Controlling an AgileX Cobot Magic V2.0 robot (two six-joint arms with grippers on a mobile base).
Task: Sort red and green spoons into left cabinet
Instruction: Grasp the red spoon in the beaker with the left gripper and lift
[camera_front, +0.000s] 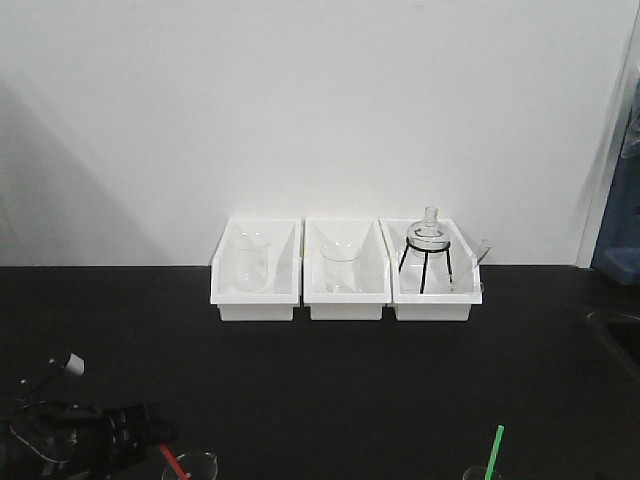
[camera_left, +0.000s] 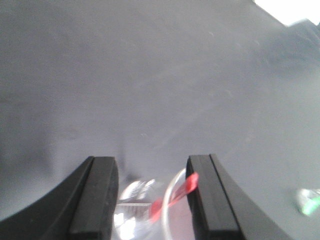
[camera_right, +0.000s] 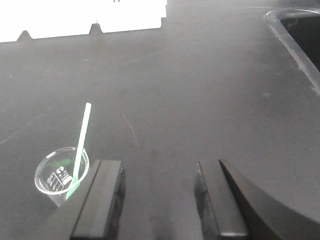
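Observation:
The spoon's thin handle is leaning in the small glass beaker's wide opening (camera_front: 200, 458), so the red spoon (camera_front: 173, 461) will come out when I lift, and the beaker will stay standing.
The red spoon (camera_left: 176, 196) leans in a small glass beaker (camera_left: 145, 210), its handle tip close to the right finger of my left gripper (camera_left: 150, 200). That gripper is open and hangs over the beaker, holding nothing. In the front view the red spoon (camera_front: 172, 462) shows beside the left arm (camera_front: 90, 430). The green spoon (camera_right: 80, 142) stands in another small beaker (camera_right: 57, 175), just left of my right gripper (camera_right: 160, 205), which is open with only table between its fingers. The green spoon (camera_front: 494, 448) also shows at the front view's bottom edge.
Three white plastic bins (camera_front: 342, 300) with glassware stand against the back wall: a beaker (camera_front: 247, 262) in the left one, another in the middle, a flask on a black stand (camera_front: 430, 250) in the right. A sink edge (camera_right: 295, 35) lies at the far right of the black table.

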